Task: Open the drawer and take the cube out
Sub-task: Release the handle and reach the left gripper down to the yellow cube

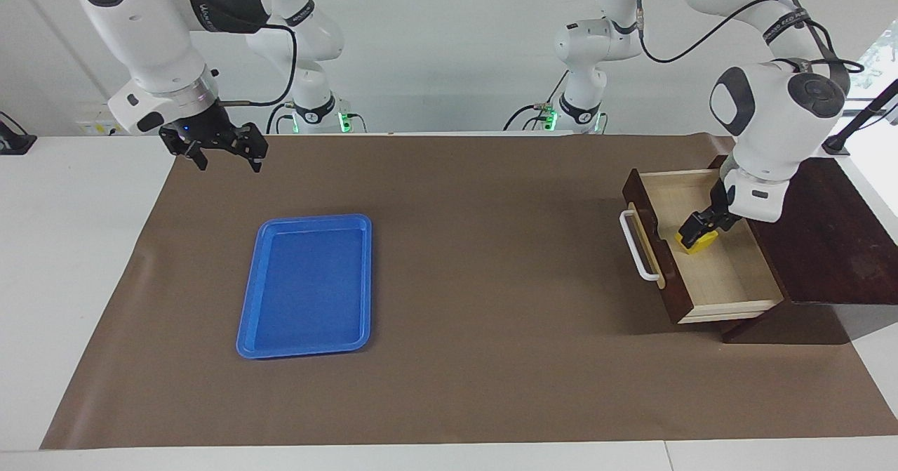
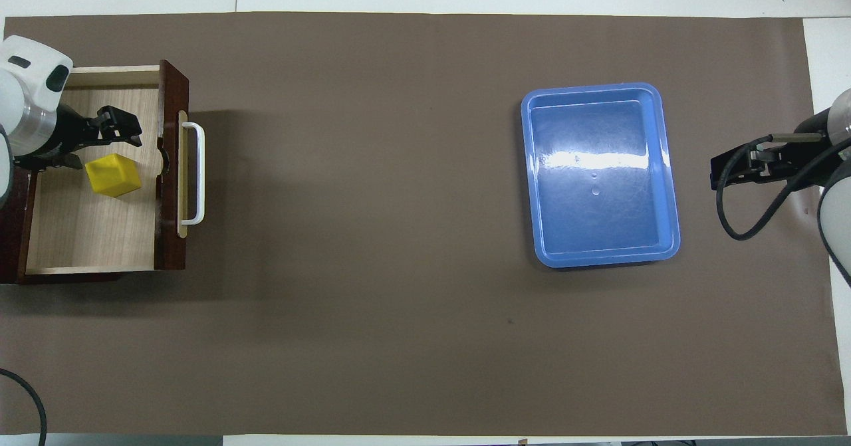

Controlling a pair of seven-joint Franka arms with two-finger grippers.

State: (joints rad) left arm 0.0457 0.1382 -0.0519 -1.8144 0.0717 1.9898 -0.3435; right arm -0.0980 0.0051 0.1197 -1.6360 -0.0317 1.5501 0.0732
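I expect the drawer to be empty when I lift the cube out, because clear pale drawer bottom (image 2: 92, 232) shows around the yellow cube (image 2: 114, 175).
The drawer (image 1: 708, 274) is pulled out of its dark wood cabinet at the left arm's end of the table; it also shows in the overhead view (image 2: 93, 233). Its white bar handle (image 1: 635, 246) faces the tray. The yellow cube (image 1: 698, 243) lies on the drawer's pale floor, also in the overhead view (image 2: 113, 175). My left gripper (image 1: 705, 229) reaches down into the drawer, fingers spread, right over the cube's top; I cannot tell whether it touches it. It also shows in the overhead view (image 2: 100, 143). My right gripper (image 1: 226, 155) waits open in the air over the mat's edge at the right arm's end.
A blue plastic tray (image 1: 259, 295) lies on the brown mat toward the right arm's end, also in the overhead view (image 2: 671, 187). The dark cabinet top (image 1: 828, 239) stands next to the drawer at the table's end.
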